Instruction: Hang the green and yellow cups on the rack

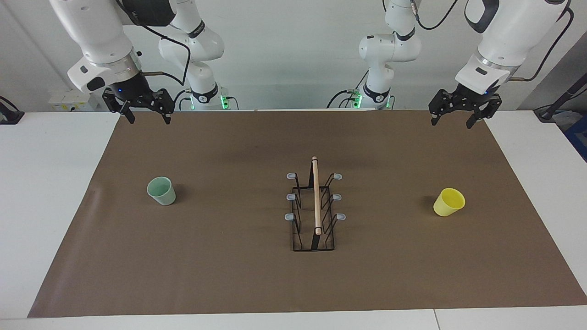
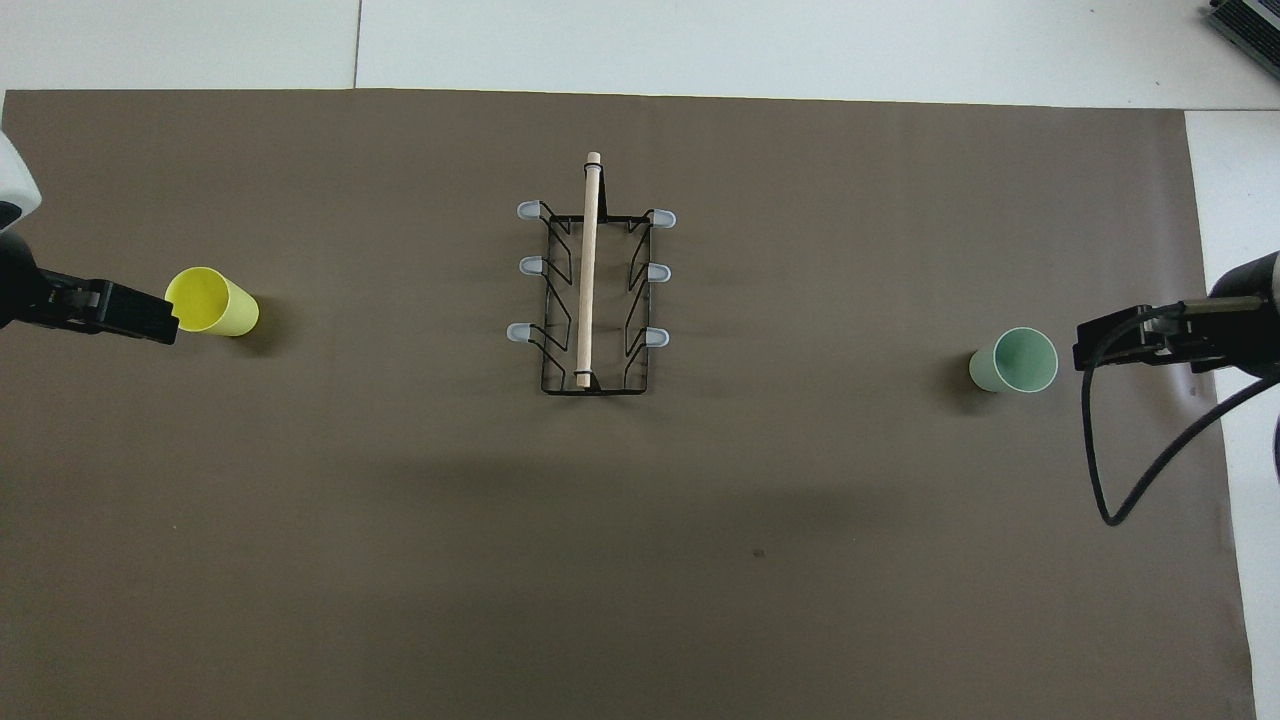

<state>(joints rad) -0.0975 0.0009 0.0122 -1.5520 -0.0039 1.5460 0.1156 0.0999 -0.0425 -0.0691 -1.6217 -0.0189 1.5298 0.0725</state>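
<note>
The green cup (image 2: 1015, 361) will stay hanging with its opening down once I lower it over one of the rack's wires, as they stick out with free grey tips (image 2: 657, 337).
The black wire rack (image 1: 314, 215) (image 2: 592, 290) with a wooden rod on top and grey-tipped prongs stands at the middle of the brown mat; its prongs are bare. The mint green cup (image 1: 161, 190) (image 2: 1014, 360) stands upright toward the right arm's end. The yellow cup (image 1: 449, 201) (image 2: 211, 301) stands upright toward the left arm's end. My right gripper (image 1: 146, 116) hangs open and empty, high over the mat's end near the mint green cup. My left gripper (image 1: 453, 118) hangs open and empty over the mat at its own end.
The brown mat (image 1: 229, 256) covers most of the white table (image 1: 46, 183). A dark object (image 2: 1245, 30) lies at the table's corner farthest from the robots, at the right arm's end. A black cable (image 2: 1100, 470) hangs from the right arm.
</note>
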